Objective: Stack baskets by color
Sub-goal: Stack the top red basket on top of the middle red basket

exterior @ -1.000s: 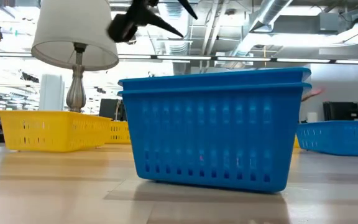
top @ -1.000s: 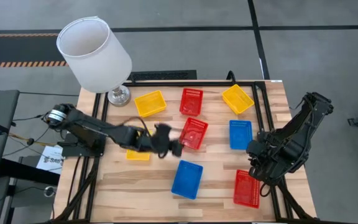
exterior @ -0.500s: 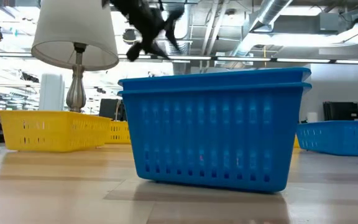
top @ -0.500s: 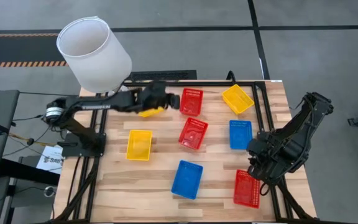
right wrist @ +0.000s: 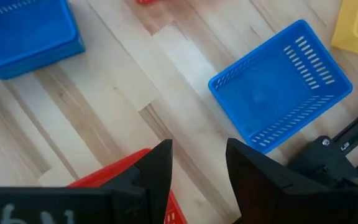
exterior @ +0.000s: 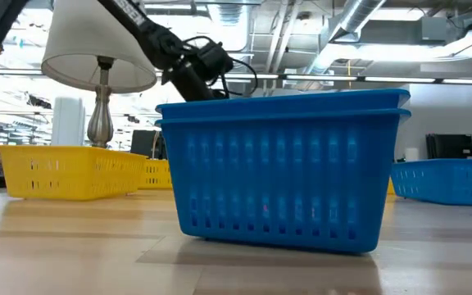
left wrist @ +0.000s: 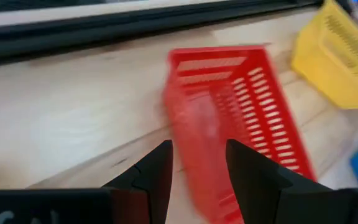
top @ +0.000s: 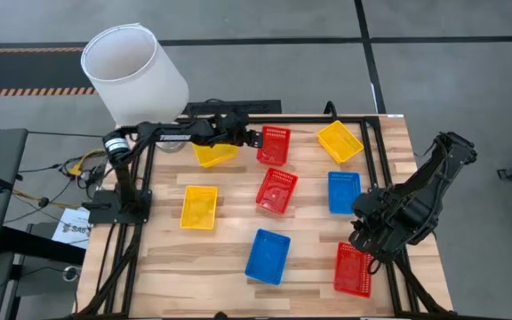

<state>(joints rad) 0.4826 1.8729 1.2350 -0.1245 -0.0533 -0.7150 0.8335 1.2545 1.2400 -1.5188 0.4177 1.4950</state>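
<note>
I expect the far red basket (top: 274, 145) to fit inside the middle red basket when I lower it, because the middle red basket's sloping sides get narrower toward an empty bottom.
Several baskets lie on the wooden table. A red basket (top: 274, 145) sits near the far edge, seen close in the left wrist view (left wrist: 235, 118). My left gripper (top: 252, 138) is open just to its left, its fingers (left wrist: 157, 174) low beside the basket's near wall; I cannot tell whether they touch. A yellow basket (top: 212, 155) lies partly under that arm. Two blue baskets (exterior: 281, 172) are nested at the near middle (top: 267, 255). My right gripper (top: 367, 236) hangs open above the near right, over a red basket (top: 352, 268).
Other baskets: yellow (top: 198, 206) at the left, red (top: 276, 189) in the middle, blue (top: 343, 191) and yellow (top: 340, 140) at the right. A lamp with a big white shade (top: 134, 76) stands at the far left corner. A black frame (top: 238, 108) borders the table.
My left gripper has swung from above the table's middle toward the far edge, then a little right and down, stopping beside the far red basket. No basket has moved. The right arm has stayed in place.
</note>
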